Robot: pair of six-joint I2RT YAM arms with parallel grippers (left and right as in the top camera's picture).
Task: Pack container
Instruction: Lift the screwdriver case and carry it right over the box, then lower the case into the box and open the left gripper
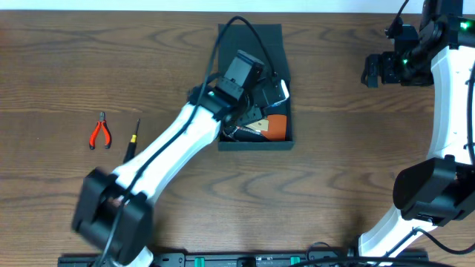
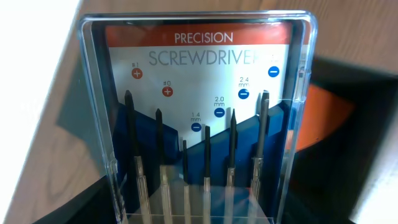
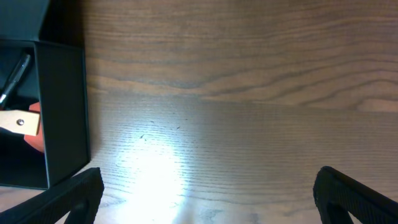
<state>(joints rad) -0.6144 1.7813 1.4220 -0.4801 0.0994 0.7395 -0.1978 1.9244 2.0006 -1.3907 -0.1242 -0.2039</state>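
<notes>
The clear screwdriver-bit case is over the container, and the container's flap lid is folded back. My left gripper should go on going down and let go of the case inside.
The container is a dark box in the middle of the table, with its flap lid open toward the far side. My left gripper reaches into it and is shut on a clear screwdriver case with a red and blue card, which fills the left wrist view. The fingers themselves are hidden there. A wooden-handled tool with an orange blade lies inside the box. My right gripper is open and empty above bare wood at the far right. The container's wall shows at the left of the right wrist view.
Red-handled pliers and a thin black screwdriver lie on the table at the left. The left arm crosses from the front left to the container. The right arm stands along the right edge.
</notes>
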